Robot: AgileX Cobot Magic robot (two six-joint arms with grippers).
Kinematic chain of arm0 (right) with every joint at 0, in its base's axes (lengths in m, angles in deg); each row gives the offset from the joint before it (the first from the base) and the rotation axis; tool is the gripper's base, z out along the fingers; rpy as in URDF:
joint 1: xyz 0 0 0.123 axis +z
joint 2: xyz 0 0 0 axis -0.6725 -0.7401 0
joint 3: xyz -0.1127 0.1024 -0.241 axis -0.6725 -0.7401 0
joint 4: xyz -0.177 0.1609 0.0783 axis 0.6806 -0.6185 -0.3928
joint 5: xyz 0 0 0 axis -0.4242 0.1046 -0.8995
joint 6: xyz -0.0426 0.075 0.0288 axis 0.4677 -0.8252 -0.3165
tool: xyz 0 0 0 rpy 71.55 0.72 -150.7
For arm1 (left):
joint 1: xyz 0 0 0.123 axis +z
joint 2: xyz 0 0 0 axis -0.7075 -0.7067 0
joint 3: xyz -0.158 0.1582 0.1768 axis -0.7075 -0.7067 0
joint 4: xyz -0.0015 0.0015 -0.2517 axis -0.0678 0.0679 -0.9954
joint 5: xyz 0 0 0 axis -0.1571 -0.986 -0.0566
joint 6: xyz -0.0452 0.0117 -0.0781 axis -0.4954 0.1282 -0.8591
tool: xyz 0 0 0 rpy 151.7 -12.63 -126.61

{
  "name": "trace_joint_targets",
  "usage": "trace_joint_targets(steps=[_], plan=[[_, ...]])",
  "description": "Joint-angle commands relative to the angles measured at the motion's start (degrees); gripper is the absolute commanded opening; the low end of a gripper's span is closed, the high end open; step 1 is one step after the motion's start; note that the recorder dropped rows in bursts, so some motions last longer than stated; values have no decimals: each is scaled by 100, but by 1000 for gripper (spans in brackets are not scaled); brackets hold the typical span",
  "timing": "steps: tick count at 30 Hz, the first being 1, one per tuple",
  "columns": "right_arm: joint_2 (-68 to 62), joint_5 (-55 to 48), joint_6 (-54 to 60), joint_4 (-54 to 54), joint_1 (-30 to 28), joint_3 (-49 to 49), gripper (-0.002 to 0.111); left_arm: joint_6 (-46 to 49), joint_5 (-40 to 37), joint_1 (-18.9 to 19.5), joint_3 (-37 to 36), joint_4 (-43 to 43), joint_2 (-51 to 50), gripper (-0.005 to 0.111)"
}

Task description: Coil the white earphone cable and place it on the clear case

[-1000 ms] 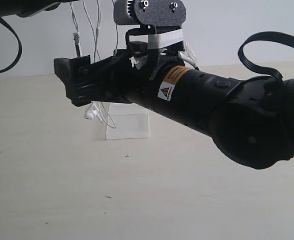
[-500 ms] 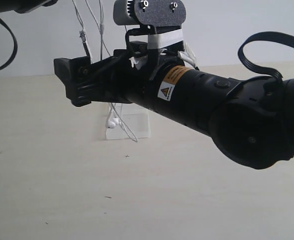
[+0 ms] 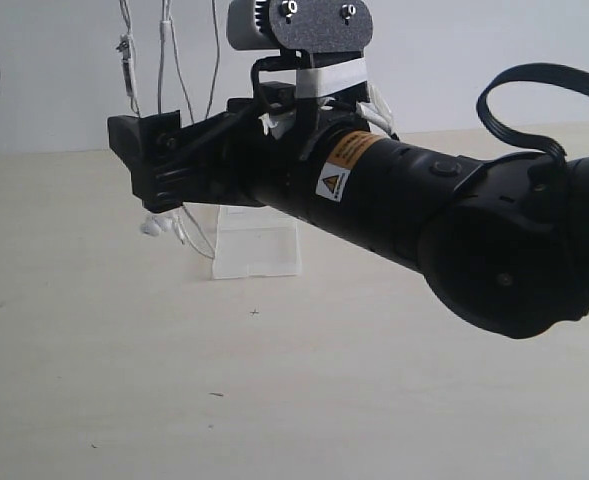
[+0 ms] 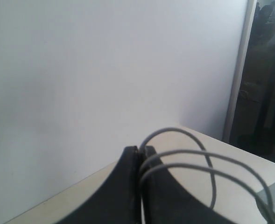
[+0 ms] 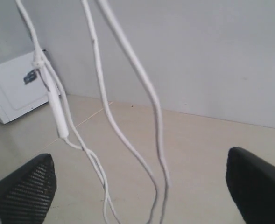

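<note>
I expect the white earphone cable (image 3: 162,60) to spread out into loose loops when I set it on the clear case, because the cable's parts hang slack and separate (image 3: 179,65).
The white earphone cable (image 3: 162,62) hangs in several strands from above the top of the exterior view. Its inline remote (image 3: 127,60) is high at the left, and its earbuds (image 3: 154,227) dangle just over the table. In the left wrist view my left gripper (image 4: 139,151) is shut on the cable, whose loops (image 4: 199,153) bow out of the jaws. My right gripper (image 3: 142,165) is level with the hanging strands, open wide (image 5: 142,186); the cable (image 5: 108,112) and remote (image 5: 56,106) hang in front, untouched. The clear case (image 3: 259,250) lies on the table behind the right arm.
The thick black right arm (image 3: 424,215) fills the middle and right of the exterior view. A white box (image 5: 13,86) stands by the wall in the right wrist view. A pale wall backs the beige table (image 3: 274,400).
The hanging cable has swung: the earbuds moved from in front of the case to its left and rose slightly. The left arm has left the top corner. The right arm is still.
</note>
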Motion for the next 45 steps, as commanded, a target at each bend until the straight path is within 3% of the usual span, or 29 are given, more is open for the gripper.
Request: trace_joint_targets(steps=[1, 10, 25, 36, 42, 45], plan=[[-9, 63, 41, 13, 11, 43, 93, -17, 38, -38, -17, -19, 32, 0], [-9, 62, 29, 13, 11, 43, 89, -43, 240, -38, -17, -19, 32, 0], [-9, -37, 29, -397, 11, 43, 0, -80, 251, -38, -17, -19, 32, 0], [37, -49, 185, -609, 11, 43, 0, -111, 86, -38, -17, -19, 32, 0], [430, -531, 2304, -2373, 11, 43, 0, -226, -417, -38, -17, 23, 32, 0], [754, -891, 2544, -2399, 11, 43, 0, -226, -566, -38, -17, 23, 32, 0]])
